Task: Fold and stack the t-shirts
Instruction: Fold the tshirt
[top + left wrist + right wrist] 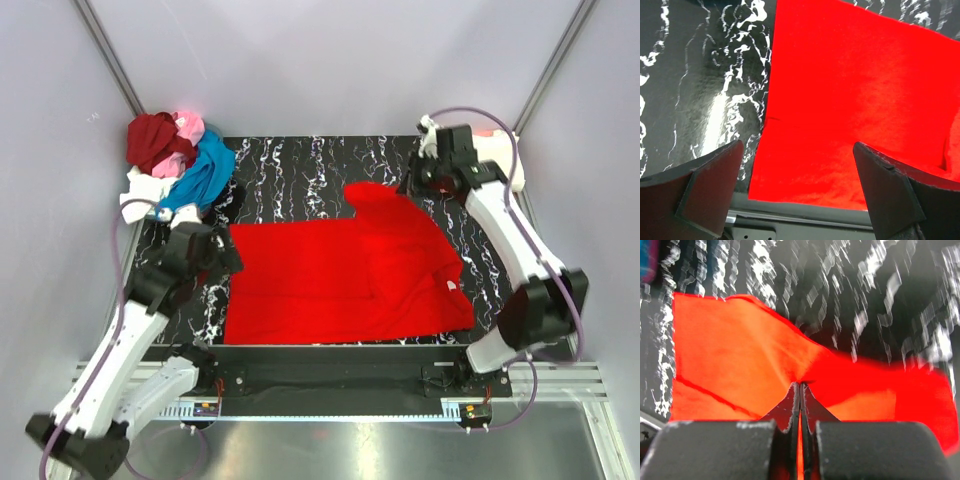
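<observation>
My left gripper should keep going toward the free far corner (236, 228) and close there, as its open fingers are on both sides of the red t-shirt's side edge (765, 117).
A bright red t-shirt (340, 275) lies spread on the black marbled table (300, 165), with part of it folded over near the right side. My right gripper (415, 186) is at the shirt's far right edge. In the right wrist view its jaws (800, 386) are shut on a pinch of the red cloth (740, 350), which rises in a ridge to the fingertips. My left gripper (216, 252) is open and empty just above the shirt's left edge; its fingers (710, 185) straddle that edge, one over the table and one over the red cloth (840, 100).
A pile of shirts sits at the back left corner: dark red (153, 140), pink (189, 125), blue (206, 170) and white (145, 186). A pale cloth (516, 172) shows partly behind the right arm. Grey walls close in the table; a metal rail (330, 405) runs along the near edge.
</observation>
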